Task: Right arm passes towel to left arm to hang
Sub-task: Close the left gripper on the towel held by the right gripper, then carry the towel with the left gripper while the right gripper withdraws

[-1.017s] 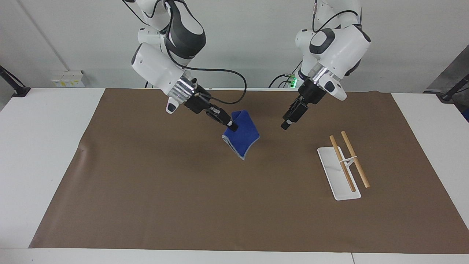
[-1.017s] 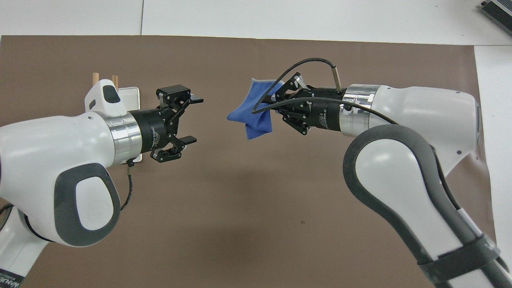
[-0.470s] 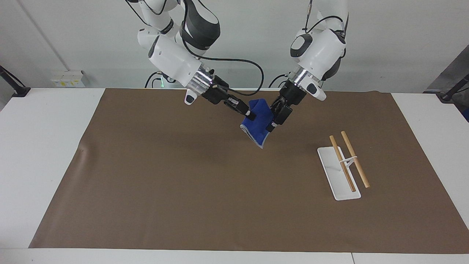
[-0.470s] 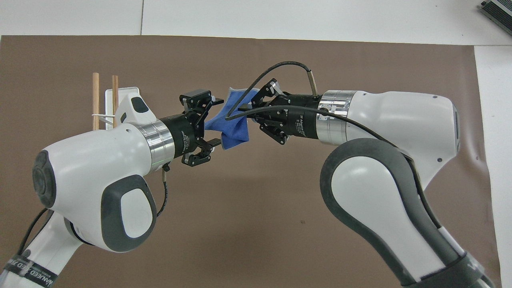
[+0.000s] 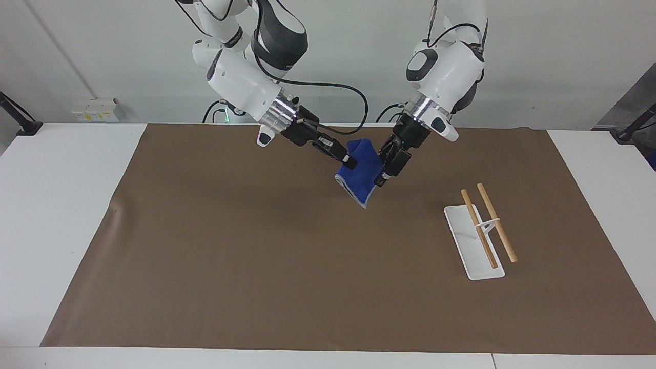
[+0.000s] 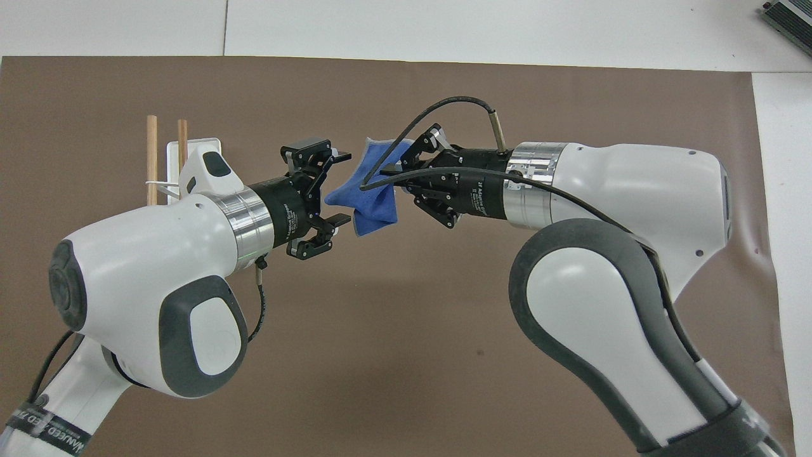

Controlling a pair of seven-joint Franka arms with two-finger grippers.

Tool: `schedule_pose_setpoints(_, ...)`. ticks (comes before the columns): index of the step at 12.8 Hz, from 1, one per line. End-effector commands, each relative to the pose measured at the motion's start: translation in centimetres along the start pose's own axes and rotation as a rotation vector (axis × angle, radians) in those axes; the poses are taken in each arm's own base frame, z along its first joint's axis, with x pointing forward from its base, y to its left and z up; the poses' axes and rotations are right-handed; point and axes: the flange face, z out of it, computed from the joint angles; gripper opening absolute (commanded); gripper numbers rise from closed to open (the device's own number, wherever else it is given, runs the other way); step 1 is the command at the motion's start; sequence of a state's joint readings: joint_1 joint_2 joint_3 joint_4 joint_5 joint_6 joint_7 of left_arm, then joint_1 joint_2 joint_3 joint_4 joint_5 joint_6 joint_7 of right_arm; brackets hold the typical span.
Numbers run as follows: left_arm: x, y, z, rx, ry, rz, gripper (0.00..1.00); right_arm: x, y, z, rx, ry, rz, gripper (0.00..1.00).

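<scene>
The blue towel [image 6: 355,192] is hanging in limp folds [image 6: 376,213]. It will open out and drape over both wooden rods when I carry its corner across them.
The bright blue towel [image 5: 362,177] hangs crumpled in the air over the brown mat [image 5: 246,256], above its middle part close to the robots. My right gripper [image 5: 350,163] is shut on the towel's upper edge and holds it up. My left gripper [image 5: 384,171] has come in from the rack's end and is open. In the overhead view its two fingers [image 6: 341,155] stand wide apart on either side of the towel's [image 6: 373,193] nearest corner. The right gripper's [image 6: 392,184] tips are buried in the cloth.
A white rack base [image 5: 464,233] with two wooden rods [image 5: 496,221] raised over it stands on the mat toward the left arm's end. In the overhead view the left arm's wrist covers part of the rack [image 6: 174,149]. White tabletop [image 5: 61,205] borders the mat.
Both arms swung toward each other over the mat. The left gripper closed the gap to the towel and now straddles its corner. In the last half second there was hardly any movement.
</scene>
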State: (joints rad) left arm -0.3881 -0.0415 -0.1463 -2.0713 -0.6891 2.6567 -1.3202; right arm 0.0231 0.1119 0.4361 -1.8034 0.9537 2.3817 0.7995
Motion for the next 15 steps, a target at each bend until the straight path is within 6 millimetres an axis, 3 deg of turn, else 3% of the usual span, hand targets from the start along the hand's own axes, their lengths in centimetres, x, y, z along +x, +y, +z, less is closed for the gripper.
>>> schedule_pose_setpoints(1,0.0,0.0,0.2,-0.019,0.000,0.001,0.50,0.0,-0.5,-0.5,-0.008,0.010,-0.016,0.00)
schedule_pose_setpoints(5,0.2,0.0,0.2,-0.018,0.002,0.090,0.04,0.1,-0.5,-0.6,-0.012,0.020,-0.025,0.00)
schedule_pose_setpoints(9,0.3,0.1,0.2,-0.020,0.004,0.161,0.00,-0.1,-0.5,-0.7,-0.018,0.025,-0.036,0.00)
schedule_pose_setpoints(10,0.5,0.1,0.1,-0.021,0.006,0.182,0.00,0.0,-0.6,-0.9,-0.017,0.028,-0.035,0.14)
schedule_pose_setpoints(11,0.5,0.2,0.0,-0.023,0.007,0.197,0.00,0.1,-0.5,-1.0,-0.020,0.033,-0.038,0.63)
schedule_pose_setpoints(12,0.6,0.2,0.0,-0.023,0.009,0.224,0.00,-0.1,-0.6,-1.3,-0.028,0.048,-0.055,0.82)
schedule_pose_setpoints(13,0.7,0.3,0.0,-0.024,0.011,0.269,0.00,-0.1,-0.6,-1.7,-0.039,0.066,-0.071,0.98)
schedule_pose_setpoints(15,0.9,0.3,-0.1,-0.025,0.014,0.338,0.00,0.7,-0.3,-2.7,-0.072,0.116,-0.109,1.00)
